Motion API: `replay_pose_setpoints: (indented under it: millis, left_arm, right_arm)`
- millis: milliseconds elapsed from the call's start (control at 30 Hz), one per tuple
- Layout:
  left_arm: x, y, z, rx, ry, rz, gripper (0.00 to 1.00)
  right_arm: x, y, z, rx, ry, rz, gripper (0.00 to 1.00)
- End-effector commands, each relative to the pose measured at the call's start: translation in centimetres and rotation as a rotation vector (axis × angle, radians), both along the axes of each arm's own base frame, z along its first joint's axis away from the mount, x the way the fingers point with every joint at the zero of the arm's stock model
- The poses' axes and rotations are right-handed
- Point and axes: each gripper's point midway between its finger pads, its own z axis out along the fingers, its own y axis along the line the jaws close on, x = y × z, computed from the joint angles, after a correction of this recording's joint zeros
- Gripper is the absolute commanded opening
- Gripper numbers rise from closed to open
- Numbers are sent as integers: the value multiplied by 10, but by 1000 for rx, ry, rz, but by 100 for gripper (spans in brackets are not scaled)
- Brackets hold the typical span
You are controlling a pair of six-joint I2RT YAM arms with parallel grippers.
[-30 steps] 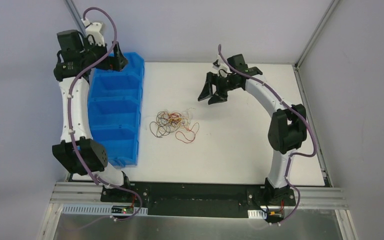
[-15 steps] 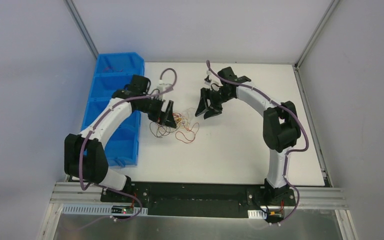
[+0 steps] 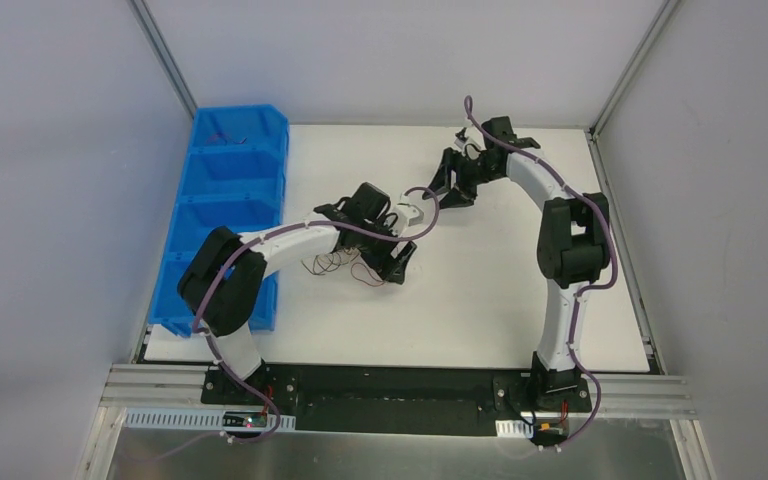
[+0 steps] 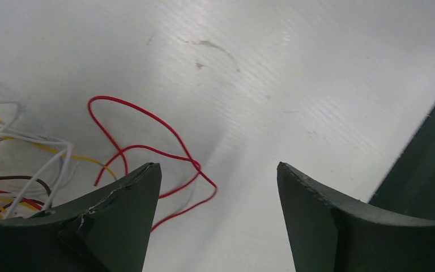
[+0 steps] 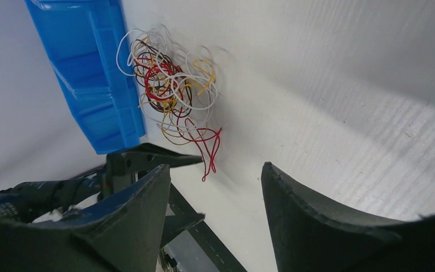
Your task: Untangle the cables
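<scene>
The tangle (image 3: 328, 262) is under my left gripper's arm, so I should pull it out with my left gripper by the red loop (image 4: 175, 134) before my right gripper pinches it.
The cables (image 3: 332, 264) are a small tangle of thin red, yellow, white and dark wires on the white table, partly hidden under my left arm. My left gripper (image 3: 398, 262) is open and empty, low over the table just right of the bunch. In the left wrist view its gripper (image 4: 218, 165) has a red loop (image 4: 147, 148) beside its left finger, with the bunch (image 4: 11, 164) at the left edge. My right gripper (image 3: 450, 190) is open and empty, up and away at the far side. The right wrist view (image 5: 216, 166) looks down on the tangle (image 5: 170, 90).
A row of blue bins (image 3: 230, 190) stands along the table's left side and also shows in the right wrist view (image 5: 90, 73). The table's (image 3: 500, 290) black front rail lies near the arm bases. Grey walls close in both sides.
My left arm has swung from the blue bins across the table and now reaches over the cables to their right side. My right gripper has drawn back toward the far right.
</scene>
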Motion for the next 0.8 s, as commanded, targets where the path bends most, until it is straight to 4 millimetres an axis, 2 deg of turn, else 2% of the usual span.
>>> replay_pose_setpoints:
  millis: [0, 100, 200, 333, 367, 433, 467, 533, 600, 667, 767]
  left_arm:
    - [36, -5, -7, 65, -81, 128, 74]
    - [33, -5, -23, 113, -46, 157, 64]
    - [28, -5, -41, 169, -14, 169, 60]
    - [23, -21, -54, 184, 24, 161, 50]
    - [20, -27, -55, 174, 34, 141, 41]
    - [11, -47, -44, 117, 84, 63, 11]
    - [9, -56, -33, 90, 100, 26, 1]
    - [7, -75, 1, 17, 78, -64, 0]
    - [6, -92, 47, -76, 36, -155, 0]
    - [16, -107, 106, -170, -67, -218, 0]
    - [23, -110, 170, -251, -158, -271, 0]
  right_arm:
    - [-7, -6, 22, 33, -22, -6, 63]
    - [-9, -14, 23, 29, -31, -13, 63]
    - [-10, -22, 21, 22, -40, -17, 63]
    - [-10, -30, 18, 15, -48, -21, 63]
    - [-9, -32, 18, 17, -50, -21, 63]
    - [-6, -36, 21, 26, -58, -27, 63]
    - [-5, -37, 24, 35, -60, -30, 63]
    - [-2, -41, 29, 51, -67, -34, 64]
    - [-1, -40, 34, 70, -71, -29, 65]
    - [-4, -35, 39, 106, -67, -17, 68]
    - [-7, -29, 46, 150, -71, -10, 73]
